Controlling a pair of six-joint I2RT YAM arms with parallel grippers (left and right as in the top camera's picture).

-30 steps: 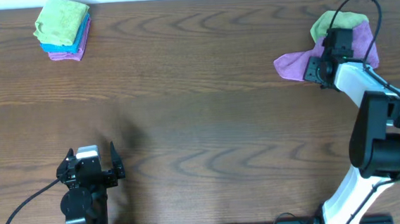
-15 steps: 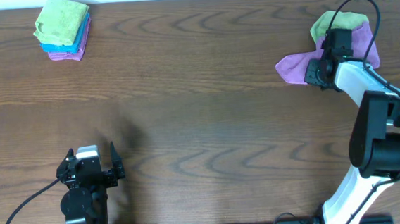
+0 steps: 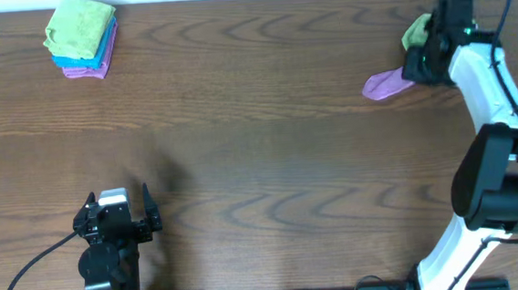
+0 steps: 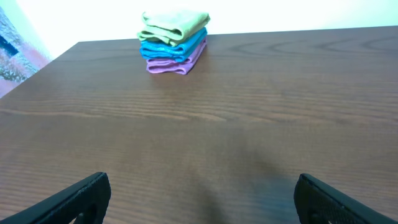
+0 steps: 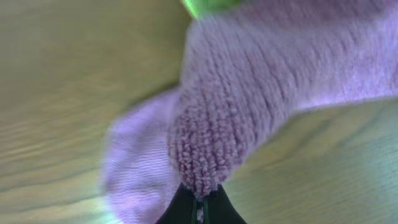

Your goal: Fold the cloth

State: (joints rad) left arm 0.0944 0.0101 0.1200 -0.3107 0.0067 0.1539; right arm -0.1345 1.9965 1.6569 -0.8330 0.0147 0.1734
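The purple cloth (image 3: 386,84) is alone in my right gripper's fingers and the table's middle (image 3: 264,113) is open, so my right gripper should go on pulling the cloth there and let it go clear.
The purple cloth (image 3: 383,83) lies bunched near the far right of the table, one end drawn up under my right gripper (image 3: 415,65). In the right wrist view the fuzzy purple cloth (image 5: 230,118) rises from the pinched fingertips of my right gripper (image 5: 199,204), which is shut on a fold of it. A lime-green cloth (image 3: 416,33) pokes out just behind the arm. My left gripper (image 3: 118,215) sits near the front left, far from the cloth, open with nothing between its fingers (image 4: 81,198).
A folded stack of green, blue and purple cloths (image 3: 82,38) rests at the far left corner, also ahead in the left wrist view as the stack (image 4: 174,40). The right arm's white links (image 3: 488,83) reach along the right side. Table's far edge lies close behind the cloth.
My right gripper closed on the purple cloth and lifted, gathering the cloth so less of it lies spread. The left arm stayed still.
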